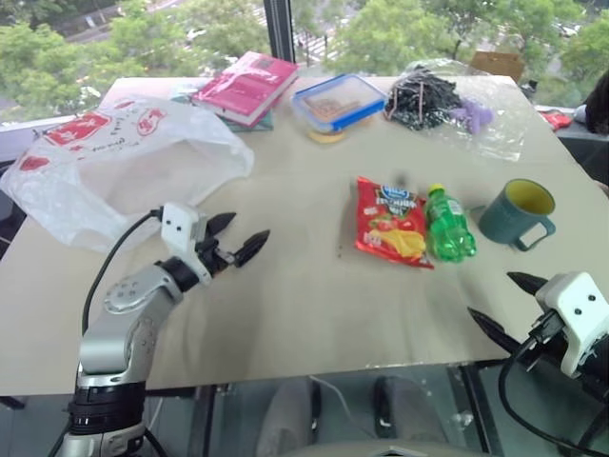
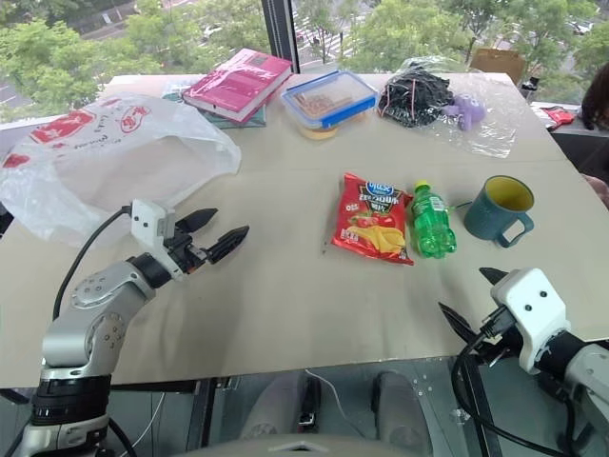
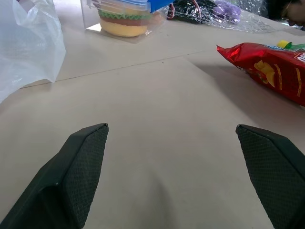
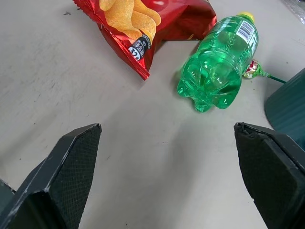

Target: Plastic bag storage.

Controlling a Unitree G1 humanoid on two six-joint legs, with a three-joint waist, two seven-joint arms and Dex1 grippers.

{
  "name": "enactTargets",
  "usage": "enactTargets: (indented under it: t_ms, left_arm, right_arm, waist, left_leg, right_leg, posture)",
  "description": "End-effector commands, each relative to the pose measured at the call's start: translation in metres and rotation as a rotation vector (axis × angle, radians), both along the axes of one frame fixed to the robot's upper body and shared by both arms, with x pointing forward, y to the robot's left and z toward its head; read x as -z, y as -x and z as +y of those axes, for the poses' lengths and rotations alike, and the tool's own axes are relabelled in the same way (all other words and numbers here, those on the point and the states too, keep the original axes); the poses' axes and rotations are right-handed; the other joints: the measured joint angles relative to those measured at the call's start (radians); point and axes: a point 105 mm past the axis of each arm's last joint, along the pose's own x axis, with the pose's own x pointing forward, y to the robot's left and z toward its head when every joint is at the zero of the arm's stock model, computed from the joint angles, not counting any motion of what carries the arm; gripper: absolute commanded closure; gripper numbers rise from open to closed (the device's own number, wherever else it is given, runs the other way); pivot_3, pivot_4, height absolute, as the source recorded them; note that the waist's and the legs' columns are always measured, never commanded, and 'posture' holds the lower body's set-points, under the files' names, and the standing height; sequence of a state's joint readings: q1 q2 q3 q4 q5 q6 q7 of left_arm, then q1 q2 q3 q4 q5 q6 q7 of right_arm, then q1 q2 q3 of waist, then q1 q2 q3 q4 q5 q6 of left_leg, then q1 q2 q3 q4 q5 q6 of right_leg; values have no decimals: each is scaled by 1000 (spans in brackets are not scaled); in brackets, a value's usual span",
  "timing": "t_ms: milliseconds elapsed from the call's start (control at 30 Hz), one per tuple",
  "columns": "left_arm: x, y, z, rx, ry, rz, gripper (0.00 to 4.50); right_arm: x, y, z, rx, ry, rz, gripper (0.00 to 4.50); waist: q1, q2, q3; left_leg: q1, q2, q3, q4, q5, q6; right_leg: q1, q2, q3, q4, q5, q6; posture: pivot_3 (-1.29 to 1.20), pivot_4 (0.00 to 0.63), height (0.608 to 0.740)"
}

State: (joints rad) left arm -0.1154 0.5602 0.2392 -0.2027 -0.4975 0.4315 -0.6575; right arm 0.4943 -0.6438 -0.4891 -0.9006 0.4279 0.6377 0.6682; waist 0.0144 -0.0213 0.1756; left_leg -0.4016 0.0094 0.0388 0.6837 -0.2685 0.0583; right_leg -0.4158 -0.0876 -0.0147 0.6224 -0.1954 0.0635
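The plastic bag's loose rim (image 1: 217, 141) curves over a hollow (image 1: 143, 179), so I expect the bag's opening to open wide enough for the red chip packet when I raise the bag's rim.
The plastic bag (image 1: 124, 167), thin translucent white with red print, lies crumpled on the table's left side; its edge also shows in the left wrist view as the plastic bag (image 3: 26, 45). My left gripper (image 1: 238, 238) hovers open over the table just right of the bag, with nothing between its fingers. My right gripper (image 1: 509, 303) is open at the table's front right edge, empty, pointing toward the green bottle (image 4: 219, 67) and red chip packet (image 4: 143, 24).
On the tan table (image 1: 304, 314) lie a red chip packet (image 1: 390, 221), a green bottle (image 1: 447, 226) and a teal mug (image 1: 519, 212). At the back stand a pink book on a teal-green one, a blue-lidded food box (image 1: 338, 103) and a clear bag of dark cords (image 1: 447, 105).
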Motion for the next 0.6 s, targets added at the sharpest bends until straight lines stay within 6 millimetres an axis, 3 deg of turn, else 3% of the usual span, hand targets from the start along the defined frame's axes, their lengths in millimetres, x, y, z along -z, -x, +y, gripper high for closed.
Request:
enactTargets:
  t_ms: [33,167,367,500,600]
  left_arm:
    - [-19,1,-7,29,6,-76,31]
    - [-28,4,-19,55,34,-102,31]
    - [-50,3,-30,-4,-19,-193,31]
    - [-73,-15,-11,-324,-354,-307,31]
    - [-97,-23,12,-483,-747,-413,31]
  right_arm:
    - [-7,-3,1,-22,17,-45,0]
    - [-7,-11,6,-50,-2,-62,0]
    - [-16,-20,30,-142,-73,-101,0]
    - [-28,-28,47,-219,-108,-138,0]
    - [-39,-36,59,-274,-127,-166,0]
  waist:
    - [0,0,0]
    - [0,0,0]
    - [0,0,0]
    - [1,0,1]
    - [-3,-1,2]
  left_leg:
    - [0,0,0,0,0,0]
    - [0,0,0,0,0,0]
    - [0,0,0,0,0,0]
    - [0,-1,0,0,0,0]
    - [0,-1,0,0,0,0]
  right_leg:
    - [0,0,0,0,0,0]
    - [0,0,0,0,0,0]
    - [0,0,0,0,0,0]
    - [0,1,0,0,0,0]
    - [0,2,0,0,0,0]
  posture:
    - [0,150,740]
    - [0,150,740]
    - [0,150,740]
    - [0,150,740]
    - [0,150,740]
